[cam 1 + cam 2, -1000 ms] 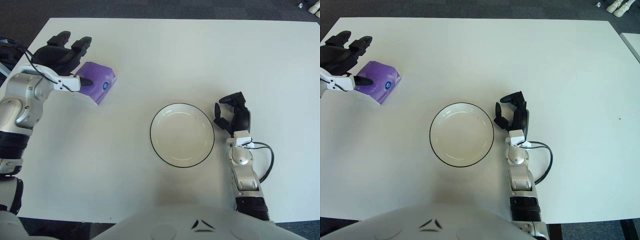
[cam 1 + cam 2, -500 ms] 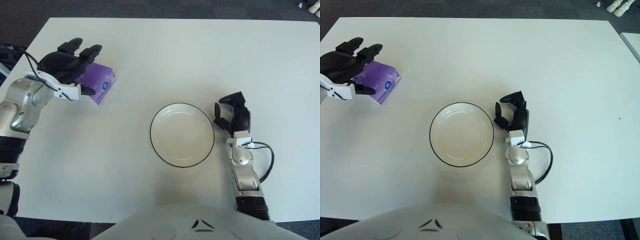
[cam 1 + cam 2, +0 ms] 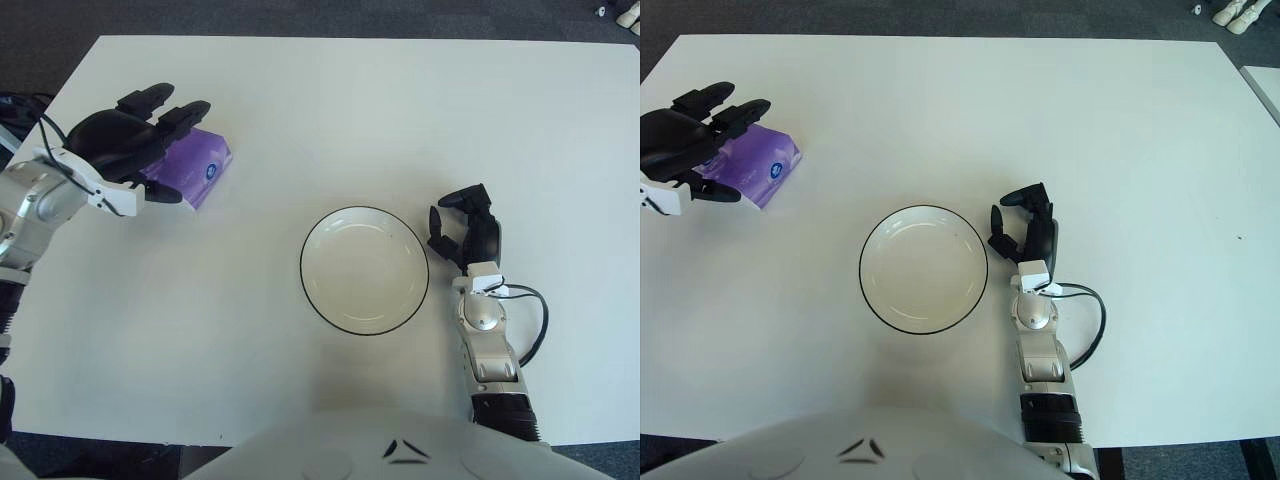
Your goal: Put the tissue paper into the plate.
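Note:
The wrap on the purple tissue pack (image 3: 190, 164) is shiny and has a creased end (image 3: 216, 168). I expect the pack to dent and crumple between my fingers when I carry it.
A purple tissue pack (image 3: 195, 166) lies on the white table at the far left. My left hand (image 3: 135, 140) hovers over its left side with fingers spread, holding nothing; it covers part of the pack. A white plate with a dark rim (image 3: 364, 269) sits empty at the table's middle. My right hand (image 3: 466, 233) rests on the table just right of the plate, fingers loosely curled, holding nothing.
The white table (image 3: 330, 110) has its far edge at the top and its left edge near my left arm. A black cable (image 3: 532, 318) loops beside my right forearm. Dark floor lies beyond the table.
My left hand has moved slightly toward me over the pack's left end, with fingers spread. The pack, plate and right hand have not moved.

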You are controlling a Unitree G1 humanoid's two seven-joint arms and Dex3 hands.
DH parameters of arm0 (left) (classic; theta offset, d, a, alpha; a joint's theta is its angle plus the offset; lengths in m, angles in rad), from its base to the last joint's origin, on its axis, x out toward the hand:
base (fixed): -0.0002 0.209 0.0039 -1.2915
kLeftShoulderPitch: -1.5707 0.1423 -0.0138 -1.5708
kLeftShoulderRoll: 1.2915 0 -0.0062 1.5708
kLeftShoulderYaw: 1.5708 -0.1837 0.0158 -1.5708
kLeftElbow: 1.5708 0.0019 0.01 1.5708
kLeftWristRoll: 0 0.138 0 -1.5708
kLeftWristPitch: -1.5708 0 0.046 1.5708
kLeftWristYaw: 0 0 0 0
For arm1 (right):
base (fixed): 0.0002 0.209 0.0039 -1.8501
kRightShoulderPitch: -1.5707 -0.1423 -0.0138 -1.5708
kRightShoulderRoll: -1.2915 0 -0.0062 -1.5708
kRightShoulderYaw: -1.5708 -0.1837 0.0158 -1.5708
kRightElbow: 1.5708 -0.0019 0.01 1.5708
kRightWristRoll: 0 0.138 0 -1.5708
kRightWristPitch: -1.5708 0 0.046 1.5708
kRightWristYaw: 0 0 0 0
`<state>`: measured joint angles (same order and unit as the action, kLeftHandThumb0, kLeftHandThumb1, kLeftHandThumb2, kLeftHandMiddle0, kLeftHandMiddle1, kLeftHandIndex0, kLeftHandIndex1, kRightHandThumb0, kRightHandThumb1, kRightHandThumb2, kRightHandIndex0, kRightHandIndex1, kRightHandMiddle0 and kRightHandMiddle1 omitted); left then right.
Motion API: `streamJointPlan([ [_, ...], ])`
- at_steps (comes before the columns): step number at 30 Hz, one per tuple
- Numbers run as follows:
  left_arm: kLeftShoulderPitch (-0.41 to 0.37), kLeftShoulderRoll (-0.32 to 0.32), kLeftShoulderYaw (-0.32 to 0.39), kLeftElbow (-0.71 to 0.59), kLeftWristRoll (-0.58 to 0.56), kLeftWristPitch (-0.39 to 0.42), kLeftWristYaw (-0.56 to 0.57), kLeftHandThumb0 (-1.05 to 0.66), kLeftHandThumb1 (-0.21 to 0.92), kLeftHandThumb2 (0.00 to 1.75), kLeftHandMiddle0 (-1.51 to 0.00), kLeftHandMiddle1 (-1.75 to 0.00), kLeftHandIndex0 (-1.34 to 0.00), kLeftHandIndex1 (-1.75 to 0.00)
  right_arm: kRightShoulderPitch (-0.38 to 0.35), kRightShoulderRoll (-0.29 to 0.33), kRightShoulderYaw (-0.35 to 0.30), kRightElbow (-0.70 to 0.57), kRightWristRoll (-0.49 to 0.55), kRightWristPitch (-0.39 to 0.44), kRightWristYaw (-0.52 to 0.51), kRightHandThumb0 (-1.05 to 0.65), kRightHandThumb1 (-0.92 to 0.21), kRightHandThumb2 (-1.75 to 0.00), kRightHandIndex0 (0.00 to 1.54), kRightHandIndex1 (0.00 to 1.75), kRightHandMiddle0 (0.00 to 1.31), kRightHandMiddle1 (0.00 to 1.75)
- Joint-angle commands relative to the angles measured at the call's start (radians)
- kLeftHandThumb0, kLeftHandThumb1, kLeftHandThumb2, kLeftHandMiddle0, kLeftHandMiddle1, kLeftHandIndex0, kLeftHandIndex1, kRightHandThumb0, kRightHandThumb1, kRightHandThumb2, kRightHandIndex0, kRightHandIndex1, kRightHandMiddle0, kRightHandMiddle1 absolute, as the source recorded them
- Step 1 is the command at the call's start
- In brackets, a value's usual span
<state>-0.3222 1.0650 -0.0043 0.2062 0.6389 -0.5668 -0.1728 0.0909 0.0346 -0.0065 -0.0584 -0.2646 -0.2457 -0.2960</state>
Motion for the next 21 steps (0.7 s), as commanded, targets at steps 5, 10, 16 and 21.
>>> streamJointPlan([
  [5,-0.003,0.043,-0.014,0.076,0.08,-0.117,0.114,-1.05,0.63,0.59,0.0,0.0,0.0,0.0,0.038,0.004,0.006,0.015,-0.008,0.038,0.001,-0.38,-0.69,-0.85,0.57,1.22,0.33,1.75],
  [10,-0.008,0.052,-0.039,0.107,0.151,-0.162,0.179,-1.05,0.64,0.6,0.0,0.0,0.0,0.0,0.038,0.002,0.009,0.014,-0.005,0.034,0.003,-0.38,-0.7,-0.84,0.58,1.22,0.33,1.75],
  [16,-0.033,0.068,-0.07,0.147,0.254,-0.216,0.306,-1.05,0.65,0.6,0.0,0.0,0.0,0.0,0.037,0.004,0.011,0.015,-0.002,0.029,0.001,-0.38,-0.7,-0.84,0.58,1.22,0.32,1.75],
  [21,-0.05,0.077,-0.092,0.172,0.301,-0.233,0.366,-1.05,0.65,0.6,0.0,0.0,0.0,0.0,0.037,0.006,0.012,0.016,-0.003,0.028,-0.002,-0.38,-0.71,-0.83,0.58,1.22,0.32,1.75],
])
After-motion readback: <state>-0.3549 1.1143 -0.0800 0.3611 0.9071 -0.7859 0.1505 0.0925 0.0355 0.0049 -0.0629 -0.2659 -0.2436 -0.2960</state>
